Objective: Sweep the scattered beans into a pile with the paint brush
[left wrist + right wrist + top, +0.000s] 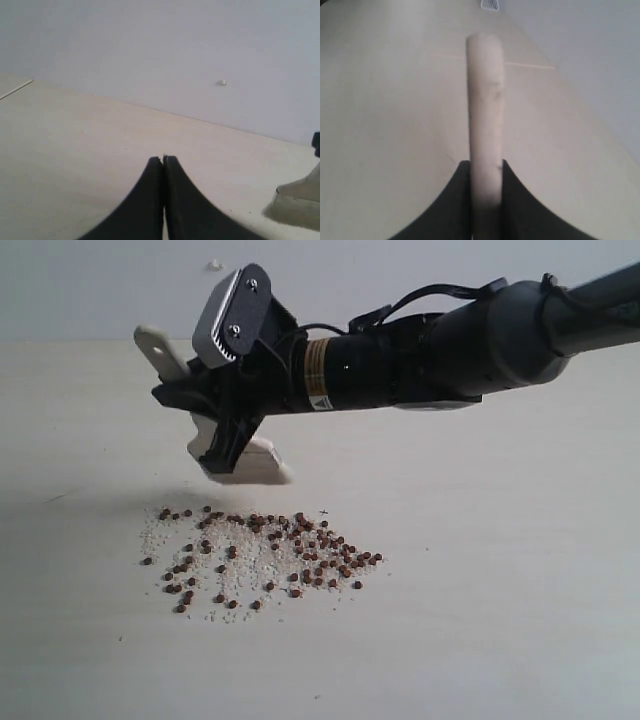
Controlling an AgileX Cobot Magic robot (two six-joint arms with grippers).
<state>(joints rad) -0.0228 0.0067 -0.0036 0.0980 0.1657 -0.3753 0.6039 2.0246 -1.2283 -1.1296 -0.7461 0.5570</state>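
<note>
The paint brush is behind the far edge of the beans and there are stray beans on my left gripper's side (148, 561), so my right gripper should circle around past those stray beans and sweep them inward.
The paint brush (243, 464) hangs tilted over the table, its pale handle end (154, 344) up and its off-white bristles down, just behind the far edge of the beans. My right gripper (196, 400) reaches in from the right and is shut on the handle; in the right wrist view the handle (485, 100) stands out from between the black fingers (517, 200) of that gripper (486, 167). The beans (262, 550) lie scattered in a loose patch among whitish crumbs. My left gripper (163, 160) is shut on nothing and points at bare table.
A pale wooden table (480, 590) runs to a plain wall (100, 285). A small white speck (223, 83) sits on the wall. The right arm's dark body (430, 355) spans the upper right of the exterior view.
</note>
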